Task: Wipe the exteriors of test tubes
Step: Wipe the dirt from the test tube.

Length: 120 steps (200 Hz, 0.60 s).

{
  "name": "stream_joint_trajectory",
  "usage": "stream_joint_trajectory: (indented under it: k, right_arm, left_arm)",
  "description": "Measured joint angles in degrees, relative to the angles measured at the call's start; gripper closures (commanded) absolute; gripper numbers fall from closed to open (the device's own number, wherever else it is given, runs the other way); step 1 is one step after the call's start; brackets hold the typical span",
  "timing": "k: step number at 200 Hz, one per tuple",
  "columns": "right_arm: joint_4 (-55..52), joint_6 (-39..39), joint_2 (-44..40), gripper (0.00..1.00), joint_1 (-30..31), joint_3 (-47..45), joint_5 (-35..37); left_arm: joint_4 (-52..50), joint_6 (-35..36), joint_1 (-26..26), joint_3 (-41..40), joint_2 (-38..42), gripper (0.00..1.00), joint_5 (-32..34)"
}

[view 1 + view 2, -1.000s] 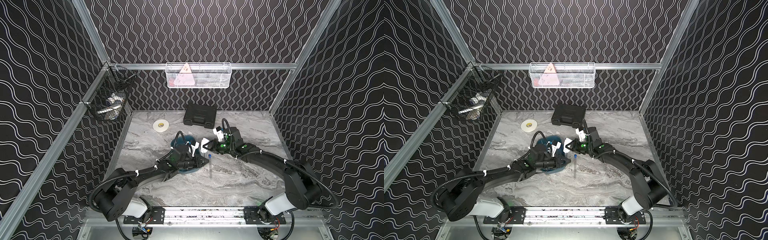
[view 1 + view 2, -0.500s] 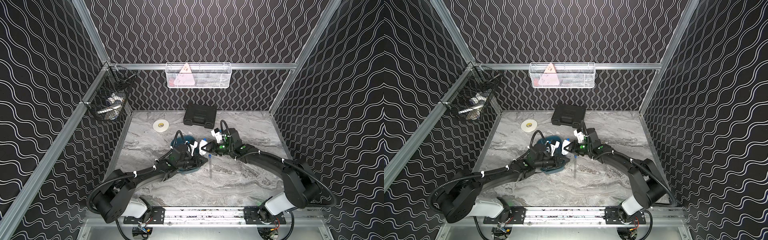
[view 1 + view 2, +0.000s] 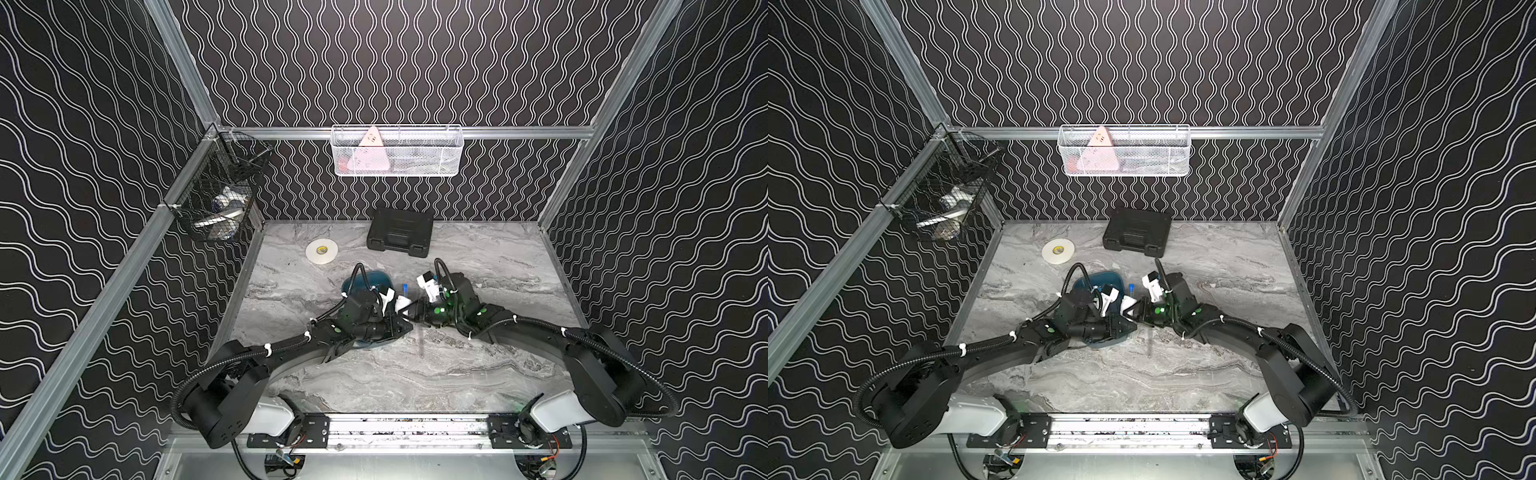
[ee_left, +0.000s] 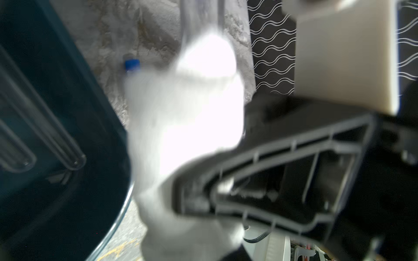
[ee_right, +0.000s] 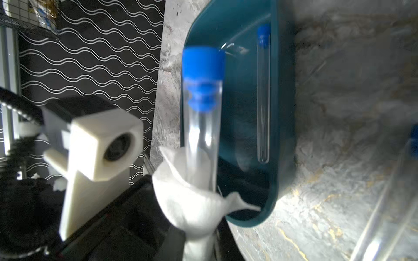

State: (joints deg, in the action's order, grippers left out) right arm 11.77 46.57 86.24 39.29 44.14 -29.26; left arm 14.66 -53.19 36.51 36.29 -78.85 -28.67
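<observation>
Next, I move my left gripper to the blue cap (image 5: 203,63) to free the tube's lower end (image 4: 191,238) for wiping, because my left gripper is covering that end under the tissue.
My right gripper (image 3: 415,309) holds a clear test tube (image 5: 201,126) with a blue cap (image 3: 404,286). A white tissue (image 5: 194,198) wraps the tube's lower part, and my right gripper is shut on that tissue (image 4: 192,117). The two grippers meet tip to tip just right of the teal tray (image 3: 374,277). The capped end sticks out past the tissue toward the back. More tubes lie in the tray (image 5: 263,101) (image 4: 45,126). Another tube (image 3: 421,343) lies on the table in front of the grippers.
A black case (image 3: 400,230) and a white tape roll (image 3: 321,251) sit near the back of the marble table. A black wire basket (image 3: 220,203) hangs on the left wall. A white mesh basket (image 3: 397,151) hangs on the back wall.
My right gripper has moved toward the front with the tissue, sliding it down the tube away from the cap. The blue cap now pokes out beyond it. The left arm has barely shifted.
</observation>
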Motion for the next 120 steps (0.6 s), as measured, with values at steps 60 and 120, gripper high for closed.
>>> stream_joint_trajectory:
  k: [60,120]
  right_arm:
    - [-4.98,-3.45,4.00,0.83,-5.62,8.37,-4.87]
    - [-4.66,-4.94,7.48,0.83,-8.85,12.59,-9.40]
  left_arm:
    - [4.35,0.66,-0.31,0.00,-0.20,0.87,2.23]
    - [5.33,0.31,-0.37,0.00,0.11,0.87,2.23]
